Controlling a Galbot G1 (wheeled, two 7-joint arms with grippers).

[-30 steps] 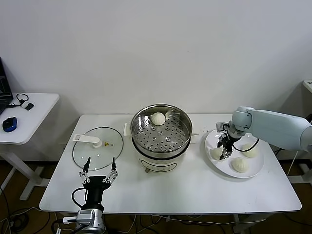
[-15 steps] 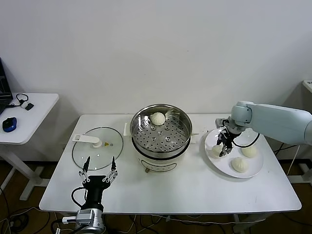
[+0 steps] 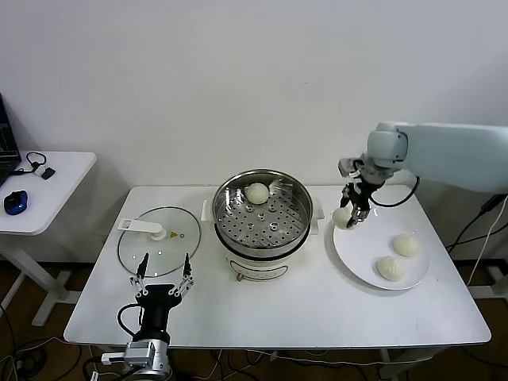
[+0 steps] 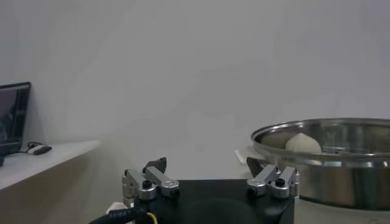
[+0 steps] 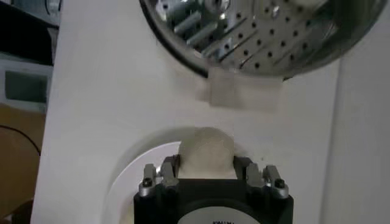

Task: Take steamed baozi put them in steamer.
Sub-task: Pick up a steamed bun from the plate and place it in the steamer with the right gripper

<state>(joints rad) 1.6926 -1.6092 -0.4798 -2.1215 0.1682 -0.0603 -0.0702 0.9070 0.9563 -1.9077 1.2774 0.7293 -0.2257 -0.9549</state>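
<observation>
The baozi (image 3: 341, 217) is in the middle of my right gripper's fingers, and the tray's side (image 3: 235, 213) toward the glass lid is free. I should keep carrying the baozi until it rests there.
My right gripper (image 3: 350, 213) is shut on a cream-white baozi (image 3: 343, 217) and holds it in the air over the far-left rim of the white plate (image 3: 361, 255), between the plate and the steamer (image 3: 262, 235). In the right wrist view the baozi (image 5: 207, 149) sits between the fingers (image 5: 171, 168), with the steamer's perforated tray (image 5: 256, 36) beyond. One baozi (image 3: 256, 193) lies at the back of the steamer tray. Two more baozi (image 3: 406, 244) (image 3: 390, 268) rest on the plate. My left gripper (image 3: 163, 278) is parked open near the table's front left edge.
A flat glass lid (image 3: 159, 238) with a white handle lies left of the steamer, just beyond the left gripper. A white side table (image 3: 55, 190) with a blue mouse (image 3: 16, 202) stands farther left. The steamer's rim (image 4: 323, 131) rises right of the left gripper (image 4: 206, 165).
The right gripper has closed on a baozi from the plate's left side, lifted it off the plate and carried it up and toward the steamer. The left arm has not moved.
</observation>
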